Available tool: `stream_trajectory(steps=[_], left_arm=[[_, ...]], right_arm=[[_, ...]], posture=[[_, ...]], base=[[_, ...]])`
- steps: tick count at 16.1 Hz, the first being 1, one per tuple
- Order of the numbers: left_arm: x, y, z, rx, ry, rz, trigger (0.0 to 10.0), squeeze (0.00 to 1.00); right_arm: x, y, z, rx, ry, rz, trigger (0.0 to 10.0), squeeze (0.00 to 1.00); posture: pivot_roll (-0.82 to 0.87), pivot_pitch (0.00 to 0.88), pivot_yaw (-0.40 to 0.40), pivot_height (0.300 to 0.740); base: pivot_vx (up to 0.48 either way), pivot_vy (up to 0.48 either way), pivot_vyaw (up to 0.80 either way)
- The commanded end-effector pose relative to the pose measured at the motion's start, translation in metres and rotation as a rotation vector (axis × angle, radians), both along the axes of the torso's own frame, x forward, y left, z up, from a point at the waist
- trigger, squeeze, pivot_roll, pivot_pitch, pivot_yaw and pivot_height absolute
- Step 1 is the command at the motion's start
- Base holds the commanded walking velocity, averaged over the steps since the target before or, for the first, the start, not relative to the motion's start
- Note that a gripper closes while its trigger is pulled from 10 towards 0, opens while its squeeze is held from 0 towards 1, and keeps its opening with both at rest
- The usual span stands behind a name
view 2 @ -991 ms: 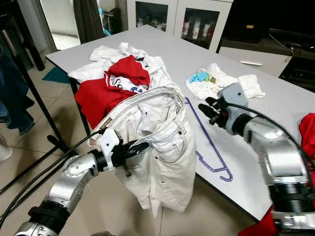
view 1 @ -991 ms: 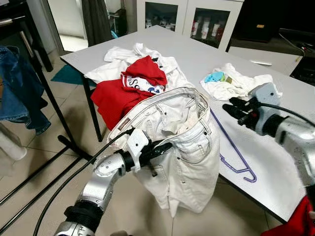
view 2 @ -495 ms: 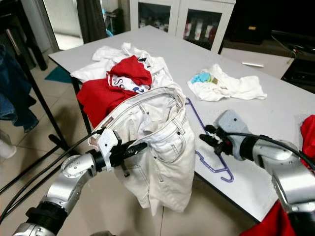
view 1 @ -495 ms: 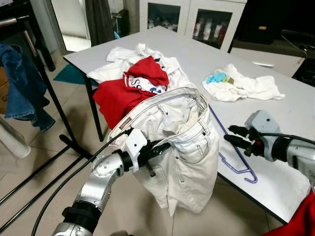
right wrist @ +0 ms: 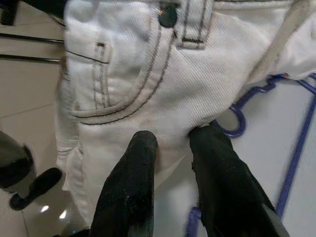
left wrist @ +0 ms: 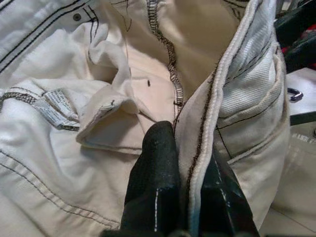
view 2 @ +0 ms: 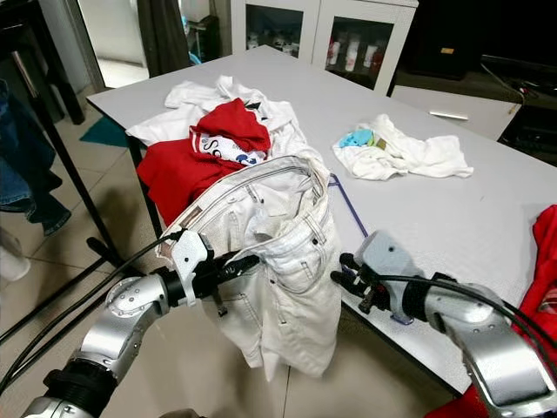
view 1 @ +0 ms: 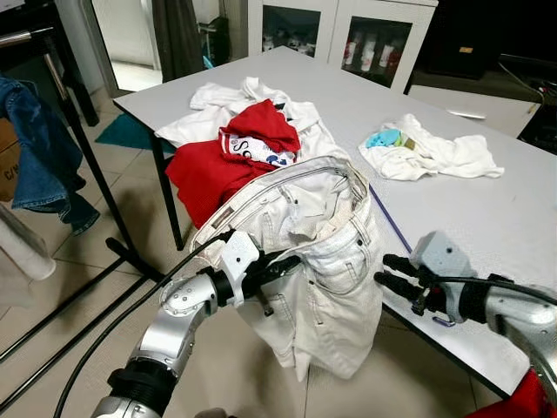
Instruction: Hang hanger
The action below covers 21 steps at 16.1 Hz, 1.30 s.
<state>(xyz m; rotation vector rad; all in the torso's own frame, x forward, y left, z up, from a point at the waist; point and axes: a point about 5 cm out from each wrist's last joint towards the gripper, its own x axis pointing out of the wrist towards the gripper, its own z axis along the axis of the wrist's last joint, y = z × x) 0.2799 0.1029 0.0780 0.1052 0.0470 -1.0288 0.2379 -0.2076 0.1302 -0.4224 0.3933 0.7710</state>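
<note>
My gripper is about to pull, and the white jeans lie over only part of the purple hanger. The hanger's hook will slide out flat from under them.
White jeans hang over the near edge of the grey table. My left gripper is shut on their waistband, and in the left wrist view the seam sits pinched between the black fingers. A purple hanger lies on the table, partly under the jeans, and its hook shows beside the denim. My right gripper is open at the table's edge, its fingertips right against the jeans' pocket side, close to the hook.
A red garment and white clothes are piled at the table's far left. A white cloth with a blue item lies at the back right. Blue denim hangs on a black rack to the left. Tiled floor lies below.
My right gripper has dropped from above the table and moved left to the table's edge, up against the jeans. The left gripper still holds the waistband in the same place.
</note>
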Motion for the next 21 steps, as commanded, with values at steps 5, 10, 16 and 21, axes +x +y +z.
stream_trajectory(steps=[5,10,16,21], left_arm=[[0.004,-0.005,0.009,0.005,-0.045,-0.025,0.0,0.00],[0.004,-0.007,0.009,0.001,-0.046,-0.026,0.0,0.00],[0.003,-0.007,0.009,0.004,-0.045,-0.030,0.0,0.00],[0.004,-0.006,0.010,0.006,-0.049,-0.027,0.0,0.00]], right_arm=[[0.001,-0.016,-0.021,-0.105,0.026,-0.092,10.0,0.00],[-0.003,-0.022,-0.030,-0.099,0.077,-0.103,10.0,0.00],[0.003,-0.026,-0.045,-0.007,0.154,-0.232,10.0,0.00],[0.012,-0.029,-0.045,0.017,0.150,-0.291,10.0,0.00]], posture=[[-0.02,0.000,-0.044,0.740],[-0.02,0.000,-0.044,0.740],[-0.02,0.000,-0.039,0.740],[-0.02,0.000,-0.038,0.740]], base=[[0.000,0.000,0.00],[0.000,0.000,0.00],[0.000,0.000,0.00],[0.000,0.000,0.00]])
